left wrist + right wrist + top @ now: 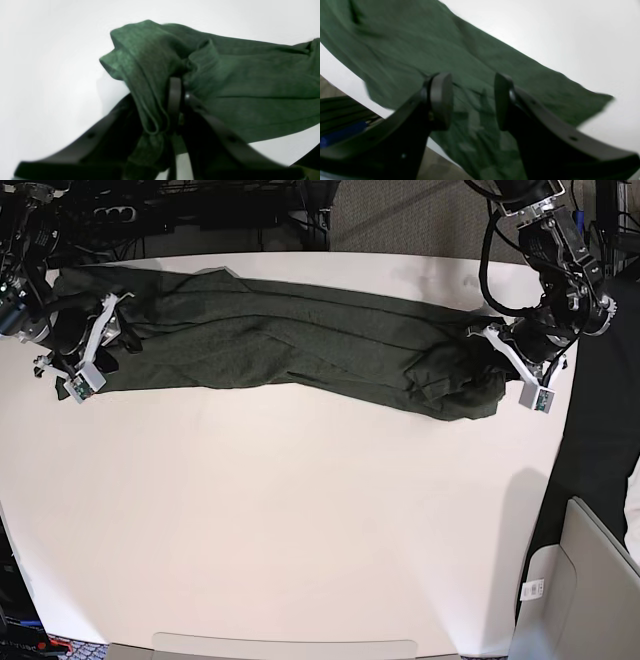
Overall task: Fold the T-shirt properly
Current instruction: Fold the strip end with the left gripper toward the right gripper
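Observation:
My left gripper should carry the held end back over the T-shirt's middle (285, 348), since the T-shirt lies stretched out long with its bunched end (455, 387) in that gripper.
The dark green T-shirt (290, 340) lies stretched in a long band across the far part of the white table (300, 520). In the base view, its right end is bunched up where my left gripper (497, 360) meets it. The left wrist view shows the left gripper (180, 96) shut on a gathered fold of the T-shirt (250, 82), with cloth humped above the fingers. My right gripper (472, 101) stands open over the other end of the T-shirt (425, 50), close to the table's edge, with nothing pinched between its pads. In the base view the right gripper (108, 345) sits at the shirt's left end.
Cables and dark equipment (200, 210) crowd the floor behind the table. A grey bin (590, 580) stands at the lower right beyond the table's edge. In the right wrist view the table edge, floor and a blue item (342, 133) show at the lower left.

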Action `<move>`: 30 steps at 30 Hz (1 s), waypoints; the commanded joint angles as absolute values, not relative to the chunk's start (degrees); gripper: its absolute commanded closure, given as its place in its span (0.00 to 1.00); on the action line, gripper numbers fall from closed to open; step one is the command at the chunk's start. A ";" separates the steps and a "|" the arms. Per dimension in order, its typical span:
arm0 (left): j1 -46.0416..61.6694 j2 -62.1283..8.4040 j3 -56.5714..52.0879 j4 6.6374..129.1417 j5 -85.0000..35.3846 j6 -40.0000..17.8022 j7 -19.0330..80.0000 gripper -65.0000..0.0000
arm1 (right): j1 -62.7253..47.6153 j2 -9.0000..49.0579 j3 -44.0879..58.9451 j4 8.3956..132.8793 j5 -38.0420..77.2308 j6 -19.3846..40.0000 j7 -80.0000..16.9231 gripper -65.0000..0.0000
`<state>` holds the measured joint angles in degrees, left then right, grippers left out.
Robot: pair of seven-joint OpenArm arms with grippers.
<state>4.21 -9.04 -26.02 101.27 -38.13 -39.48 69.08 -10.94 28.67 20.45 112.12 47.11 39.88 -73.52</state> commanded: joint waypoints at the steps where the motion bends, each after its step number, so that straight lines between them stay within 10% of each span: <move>1: 2.68 -9.63 -26.51 102.20 -39.16 -40.00 68.35 0.88 | -10.59 29.76 20.97 113.10 47.87 40.00 -72.75 0.58; 30: 2.51 9.00 -16.31 112.04 -39.60 -40.00 75.74 0.88 | -10.15 29.23 20.97 112.84 47.78 40.00 -72.57 0.58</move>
<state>3.20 8.99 -16.64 110.91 -38.11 -39.46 75.83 -10.79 28.36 20.45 112.12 46.89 39.88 -73.49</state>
